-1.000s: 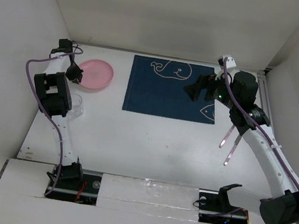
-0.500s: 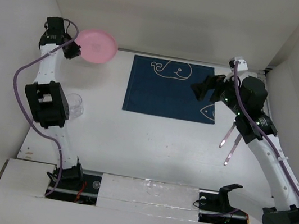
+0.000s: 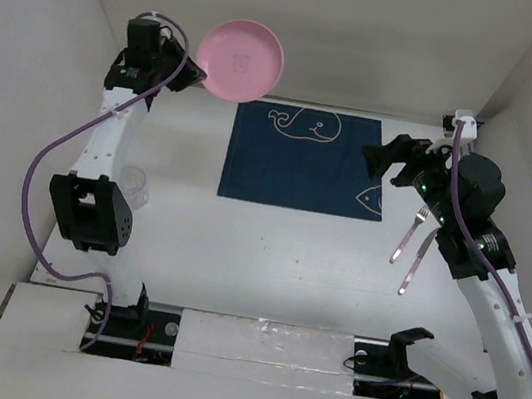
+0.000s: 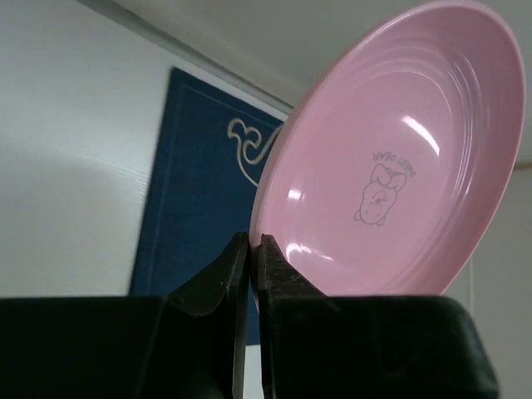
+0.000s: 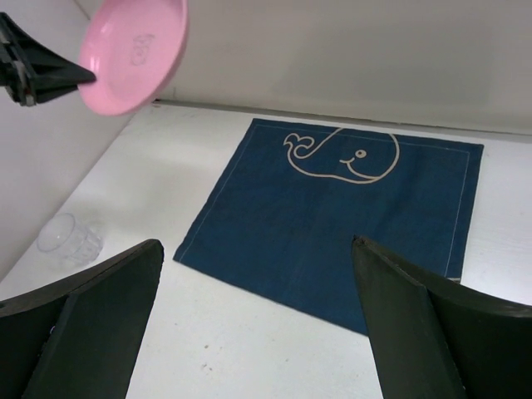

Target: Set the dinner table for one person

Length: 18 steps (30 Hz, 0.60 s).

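Observation:
My left gripper needs to keep moving the pink plate to the navy placemat's middle [image 3: 305, 157] until the plate rests there, because the plate's bear print [image 3: 240, 63] faces up and the placemat is clear.
A pink plate [image 3: 239, 61] with a small bear print [image 4: 391, 158] hangs tilted in the air above the back left corner of the navy whale placemat [image 3: 298, 159]. My left gripper [image 3: 197, 74] is shut on the plate's rim, its jaws pinched at the lower left edge [image 4: 253, 239]. The right wrist view shows the plate [image 5: 133, 54] high at the upper left. My right gripper [image 3: 388, 163] stands open and empty above the placemat's right edge [image 5: 255, 243]. The placemat lies on the white dinner table [image 3: 268, 251].
A fork [image 3: 408, 234] and a knife [image 3: 416, 259] lie side by side on the table right of the placemat. A clear glass [image 3: 134, 187] stands near the left wall, beside my left arm. White walls close in the table.
My left arm has lifted the pink plate off the table at the left and swung it up and rightward toward the placemat. My right gripper has drawn back to the right, still open.

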Each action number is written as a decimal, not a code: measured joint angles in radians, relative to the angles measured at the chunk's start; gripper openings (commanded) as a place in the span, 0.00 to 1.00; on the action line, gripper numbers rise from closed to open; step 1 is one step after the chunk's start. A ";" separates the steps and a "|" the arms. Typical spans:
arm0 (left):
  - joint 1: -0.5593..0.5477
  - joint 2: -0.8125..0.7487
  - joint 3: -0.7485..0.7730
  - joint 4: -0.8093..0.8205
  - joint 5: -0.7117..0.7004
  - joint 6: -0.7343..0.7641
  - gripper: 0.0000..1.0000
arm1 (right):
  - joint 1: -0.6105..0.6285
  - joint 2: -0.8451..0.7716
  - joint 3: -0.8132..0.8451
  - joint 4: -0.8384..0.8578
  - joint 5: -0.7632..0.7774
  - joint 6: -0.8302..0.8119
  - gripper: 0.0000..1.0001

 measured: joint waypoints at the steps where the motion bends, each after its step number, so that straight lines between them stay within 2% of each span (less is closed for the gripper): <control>1: -0.030 0.009 -0.002 0.000 0.000 -0.006 0.00 | -0.001 -0.003 0.000 -0.005 0.005 0.002 1.00; 4: -0.125 0.064 0.019 -0.010 -0.022 -0.019 0.00 | -0.008 -0.009 0.000 -0.019 0.016 0.005 1.00; 10: -0.318 0.303 0.149 -0.023 -0.098 -0.041 0.00 | -0.020 -0.013 0.000 -0.044 0.024 0.008 1.00; 14: -0.395 0.474 0.222 -0.053 -0.125 -0.054 0.00 | -0.028 -0.016 0.000 -0.061 0.026 0.008 1.00; 18: -0.421 0.581 0.230 -0.073 -0.134 -0.072 0.00 | -0.039 -0.019 0.000 -0.078 0.027 0.007 1.00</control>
